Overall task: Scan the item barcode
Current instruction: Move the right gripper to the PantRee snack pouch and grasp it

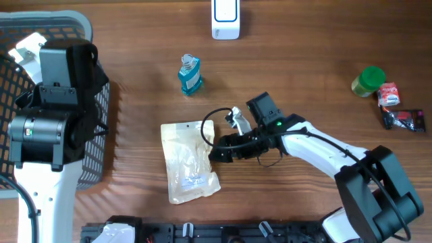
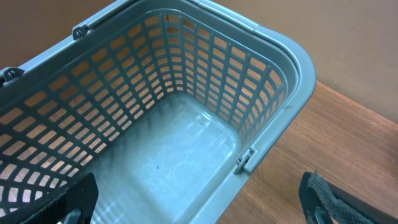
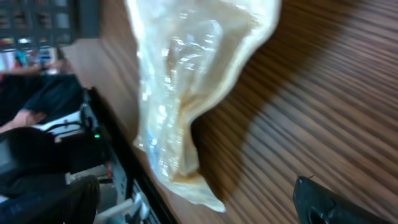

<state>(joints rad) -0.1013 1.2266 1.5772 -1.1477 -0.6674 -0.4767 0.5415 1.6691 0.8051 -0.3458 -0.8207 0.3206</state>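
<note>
My right gripper should keep moving in, because the cream pouch's thin edge (image 3: pixel 177 152) points between its open fingers. It should go on until the fingers are around the pouch's side (image 1: pixel 205 150), and then close.
The item, a cream plastic pouch (image 1: pixel 189 162) with a small white label, lies flat on the wooden table at front centre. My right gripper (image 1: pixel 219 150) is low at the pouch's right edge and is open. In the right wrist view the pouch (image 3: pixel 186 93) fills the upper middle, and its lower corner reaches between the wide-apart fingers (image 3: pixel 329 205) of my right gripper (image 3: pixel 193 211), which hold nothing. A white scanner (image 1: pixel 226 19) stands at the table's far edge. My left gripper (image 2: pixel 199 208) hangs open over the basket (image 2: pixel 273 37), with nothing in it.
The grey basket (image 1: pixel 67 23) takes up the left side, under the left arm. A blue bottle (image 1: pixel 190 74) stands behind the pouch. At far right sit a green jar (image 1: pixel 368 81), a red packet (image 1: pixel 389 93) and a dark packet (image 1: pixel 403 119).
</note>
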